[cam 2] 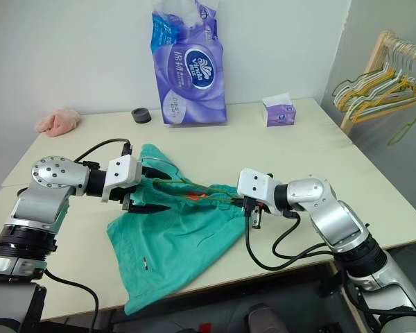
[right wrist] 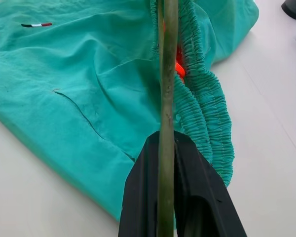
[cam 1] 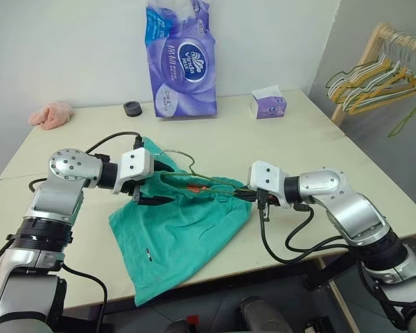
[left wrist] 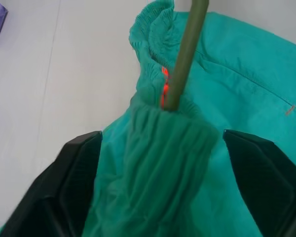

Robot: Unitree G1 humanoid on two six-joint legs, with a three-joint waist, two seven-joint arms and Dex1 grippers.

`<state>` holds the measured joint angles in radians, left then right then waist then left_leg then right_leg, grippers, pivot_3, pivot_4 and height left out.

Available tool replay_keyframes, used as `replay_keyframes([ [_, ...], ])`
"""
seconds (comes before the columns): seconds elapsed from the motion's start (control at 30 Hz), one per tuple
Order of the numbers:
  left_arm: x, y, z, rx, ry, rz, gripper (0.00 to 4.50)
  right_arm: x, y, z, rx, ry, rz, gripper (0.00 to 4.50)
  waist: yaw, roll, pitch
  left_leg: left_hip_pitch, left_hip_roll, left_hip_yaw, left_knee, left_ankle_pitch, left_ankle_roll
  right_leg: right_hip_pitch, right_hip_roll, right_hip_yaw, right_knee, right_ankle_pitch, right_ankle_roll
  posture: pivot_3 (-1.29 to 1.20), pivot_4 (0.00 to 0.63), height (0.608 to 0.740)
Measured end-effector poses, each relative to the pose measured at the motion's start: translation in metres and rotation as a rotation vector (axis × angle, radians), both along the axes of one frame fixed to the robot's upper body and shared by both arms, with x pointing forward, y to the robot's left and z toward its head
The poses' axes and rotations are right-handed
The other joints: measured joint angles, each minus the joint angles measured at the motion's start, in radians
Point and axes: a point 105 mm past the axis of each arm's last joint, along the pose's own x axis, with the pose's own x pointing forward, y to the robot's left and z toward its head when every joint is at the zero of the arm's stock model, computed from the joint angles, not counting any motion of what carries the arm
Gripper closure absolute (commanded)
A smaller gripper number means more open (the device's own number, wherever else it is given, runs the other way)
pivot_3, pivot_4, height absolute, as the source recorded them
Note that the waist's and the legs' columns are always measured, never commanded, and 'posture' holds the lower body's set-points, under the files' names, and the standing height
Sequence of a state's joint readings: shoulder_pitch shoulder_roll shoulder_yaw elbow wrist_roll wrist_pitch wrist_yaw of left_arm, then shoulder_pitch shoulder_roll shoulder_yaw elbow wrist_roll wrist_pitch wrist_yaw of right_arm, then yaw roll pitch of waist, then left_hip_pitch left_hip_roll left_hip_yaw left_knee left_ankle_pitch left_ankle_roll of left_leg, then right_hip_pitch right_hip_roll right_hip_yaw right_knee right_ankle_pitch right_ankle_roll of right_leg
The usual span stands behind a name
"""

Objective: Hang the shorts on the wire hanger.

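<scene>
The wire hanger's end [cam 1: 238,191] is in my right gripper outside the waistband, so that gripper should release the hanger and pull the waistband's loose corner [right wrist: 219,155] over that end.
The teal-green shorts [cam 1: 180,236] lie spread on the table, one leg hanging over the front edge. The wire hanger [right wrist: 166,74] runs through the gathered waistband [left wrist: 158,148], its thin olive wire [cam 1: 194,177] showing above the cloth. My left gripper [cam 1: 159,184] is open, its black fingers [left wrist: 74,177] standing on either side of the bunched waistband end where the wire enters. My right gripper [cam 1: 246,193] is shut on the wire hanger at the shorts' other end, its fingers [right wrist: 197,192] pinching the wire just outside the waistband.
At the back of the table [cam 1: 319,149] stand a tall purple tissue pack [cam 1: 182,59], a small tissue box [cam 1: 268,105], a black tape roll [cam 1: 132,109] and a pink cloth [cam 1: 52,114]. A wooden rack with bunched yellow and green hangers [cam 1: 374,80] stands off to the right.
</scene>
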<state>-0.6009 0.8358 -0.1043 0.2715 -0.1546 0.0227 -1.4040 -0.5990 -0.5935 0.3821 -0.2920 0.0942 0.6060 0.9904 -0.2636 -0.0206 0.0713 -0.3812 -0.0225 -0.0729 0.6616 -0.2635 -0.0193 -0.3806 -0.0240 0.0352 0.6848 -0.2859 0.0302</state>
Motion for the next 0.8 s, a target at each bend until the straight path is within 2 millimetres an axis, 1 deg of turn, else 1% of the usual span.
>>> replay_keyframes([
  [0.2,-0.001,0.0,-0.002,-0.003,0.011,0.002,3.4,0.0,0.0,-0.001,0.004,0.012,-0.002,4.5,0.0,0.0,0.0,0.0,0.0,0.0,0.0,0.0,0.0,0.0,0.0,0.0,0.0,0.0,0.0,-0.29,0.015,0.74],
  [0.33,-0.004,0.0,-0.007,0.003,0.027,-0.005,4.49,0.0,0.001,0.0,0.006,0.011,-0.002,4.5,-0.001,0.0,0.0,0.0,0.0,0.0,0.0,0.0,0.0,0.0,0.0,0.0,0.0,0.0,0.0,-0.28,0.011,0.74],
  [0.53,-0.009,0.001,-0.009,0.021,0.028,-0.014,4.49,-0.003,0.001,0.001,-0.002,-0.009,0.043,4.5,0.0,0.0,0.0,0.0,0.0,0.0,0.0,0.0,0.0,0.0,0.0,0.0,0.0,0.0,0.0,-0.27,0.008,0.74],
  [0.63,-0.009,0.002,-0.01,0.028,0.024,-0.013,4.5,-0.002,0.0,0.004,-0.008,-0.054,0.076,3.72,0.001,0.0,0.0,0.0,0.0,0.0,0.0,0.0,0.0,0.0,0.0,0.0,0.0,0.0,0.0,-0.27,0.008,0.74],
  [0.7,-0.009,0.004,-0.011,0.033,0.025,-0.006,4.5,0.001,-0.005,0.004,-0.034,-0.101,0.098,3.05,0.001,0.0,0.0,0.0,0.0,0.0,0.0,0.0,0.0,0.0,0.0,0.0,0.0,0.0,0.0,-0.27,0.004,0.74],
  [0.8,-0.01,0.009,-0.011,0.047,0.027,0.007,4.5,0.016,-0.027,-0.006,-0.108,-0.133,0.049,2.02,0.002,0.0,-0.001,0.0,0.0,0.0,0.0,0.0,0.0,0.0,0.0,0.0,0.0,0.0,0.0,-0.27,0.004,0.74],
])
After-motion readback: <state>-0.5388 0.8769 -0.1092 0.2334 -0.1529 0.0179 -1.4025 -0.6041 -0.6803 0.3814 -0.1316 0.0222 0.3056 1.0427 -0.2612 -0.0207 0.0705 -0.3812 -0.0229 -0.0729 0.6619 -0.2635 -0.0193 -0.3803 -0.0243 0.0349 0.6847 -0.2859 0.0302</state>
